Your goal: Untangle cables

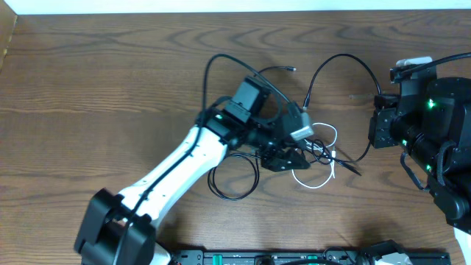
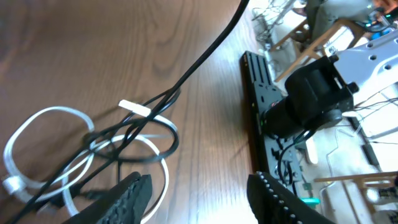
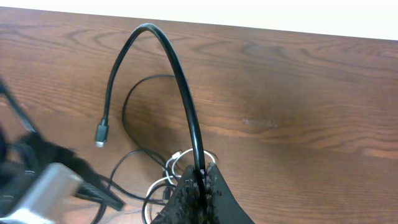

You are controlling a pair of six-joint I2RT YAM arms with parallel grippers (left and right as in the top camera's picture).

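Observation:
The knot is outside the open fingers of the robot's left gripper, so next the left gripper moves back over the knot and takes a black cable there.
Thin black cables and a white cable lie knotted together mid-table. My left gripper hovers at the knot's left side, open, nothing between its fingers. In the left wrist view the left gripper straddles bare wood, with the white cable and black cables just left of its left finger. My right gripper is shut on a black cable that arches up and away to a small plug. From overhead, the right gripper holds that arch.
A loose black cable loop lies under the left arm, and another black cable curves toward the back. A black rail runs along the table's front edge, with equipment behind it. The table's left edge is far off.

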